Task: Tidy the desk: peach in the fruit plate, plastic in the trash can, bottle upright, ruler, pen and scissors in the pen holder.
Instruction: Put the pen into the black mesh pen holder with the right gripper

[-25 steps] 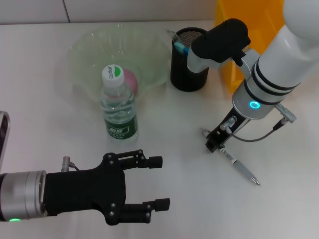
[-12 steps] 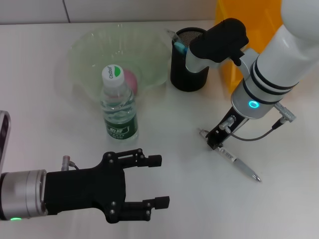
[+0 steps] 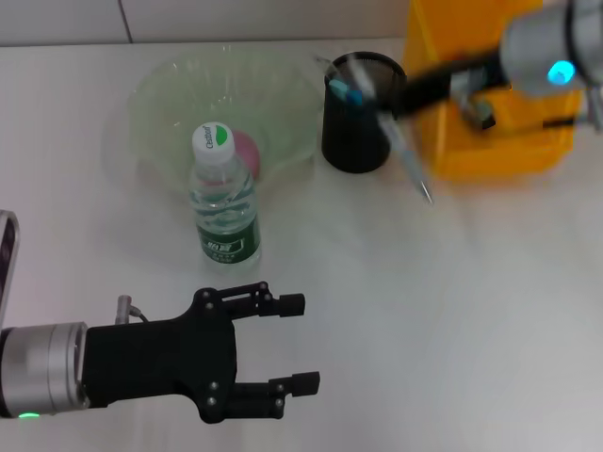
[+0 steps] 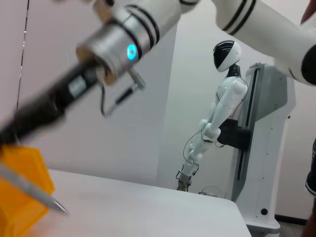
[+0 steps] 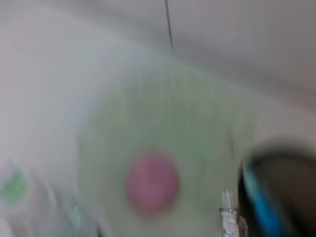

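Note:
The pen is tilted in my right gripper and its tip (image 3: 428, 197) is outside the pen holder. Next, I turn the pen upright over the holder's opening (image 3: 367, 75) before I lower it.
My right gripper (image 3: 398, 105) is shut on the pen (image 3: 407, 155), which hangs slanted in the air just right of the black mesh pen holder (image 3: 356, 132). The pen's tip points down over the table and also shows in the left wrist view as pen (image 4: 30, 190). A blue handle (image 3: 345, 88) and a pale strip stick out of the holder. The bottle (image 3: 224, 200) stands upright in front of the green fruit plate (image 3: 170, 94), and the pink peach (image 3: 249, 151) lies in that plate. My left gripper (image 3: 297, 344) is open, low at the near left. The bottle is plastic.
The orange trash can (image 3: 480, 122) stands right of the pen holder, behind my right arm. A white humanoid robot (image 4: 217, 118) stands far off in the left wrist view. A dark flat part of my left arm shows at the far left.
My right gripper has lifted the pen off the table and swung it up and back, from the near right to beside the pen holder. The left arm has not moved.

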You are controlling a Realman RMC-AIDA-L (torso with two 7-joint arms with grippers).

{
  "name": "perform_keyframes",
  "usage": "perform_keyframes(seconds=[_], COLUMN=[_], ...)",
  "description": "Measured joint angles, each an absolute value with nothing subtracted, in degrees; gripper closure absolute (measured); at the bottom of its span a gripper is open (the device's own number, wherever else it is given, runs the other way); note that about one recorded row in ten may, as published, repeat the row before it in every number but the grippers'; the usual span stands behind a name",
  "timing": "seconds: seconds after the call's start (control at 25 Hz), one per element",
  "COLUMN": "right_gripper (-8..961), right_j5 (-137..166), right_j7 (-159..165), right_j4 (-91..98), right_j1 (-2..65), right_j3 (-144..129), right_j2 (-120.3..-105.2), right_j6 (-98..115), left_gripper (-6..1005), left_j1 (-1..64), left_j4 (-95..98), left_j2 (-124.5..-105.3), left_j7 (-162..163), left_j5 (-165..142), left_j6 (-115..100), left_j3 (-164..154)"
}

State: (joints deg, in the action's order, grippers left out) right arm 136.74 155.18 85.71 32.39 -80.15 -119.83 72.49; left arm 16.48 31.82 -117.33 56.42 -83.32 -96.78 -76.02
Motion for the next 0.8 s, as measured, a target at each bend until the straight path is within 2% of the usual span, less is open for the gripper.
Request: perform_keyframes(seconds=[0.04, 0.2, 0.32, 0.52, 0.8], right_gripper=[786, 786, 786, 787, 786], right_j5=[127.2, 108.6, 81.7, 49.0, 38.8], right_j7=[146.2, 127.3, 96.4, 51.4, 36.0], right_j4=[85.9, 80.9, 68.5, 40.9, 22.1], right_j1=[29.1, 24.6, 22.9, 27.6, 34.7], right_j3=[-77.8, -77.0, -76.8, -77.1, -76.7], right_j2=[-119.85, -119.61, -119.49, -119.48, -119.44], right_j6=[65.8, 55.7, 52.2, 60.0, 63.7], left_gripper=[231, 231, 231, 231, 231], left_j1=[16.5, 16.4, 16.4, 16.9, 16.9], left_j4=[31.8, 31.8, 31.8, 31.5, 31.4], left_j2=[-117.34, -117.55, -117.61, -117.68, -117.77], left_j7=[56.4, 56.4, 56.3, 56.3, 56.4], left_j5=[-83.3, -83.3, -83.3, -83.3, -83.3], left_j6=[-96.8, -96.6, -96.6, -96.6, -96.6], left_j3=[-76.0, -76.0, -76.1, -76.0, -76.0])
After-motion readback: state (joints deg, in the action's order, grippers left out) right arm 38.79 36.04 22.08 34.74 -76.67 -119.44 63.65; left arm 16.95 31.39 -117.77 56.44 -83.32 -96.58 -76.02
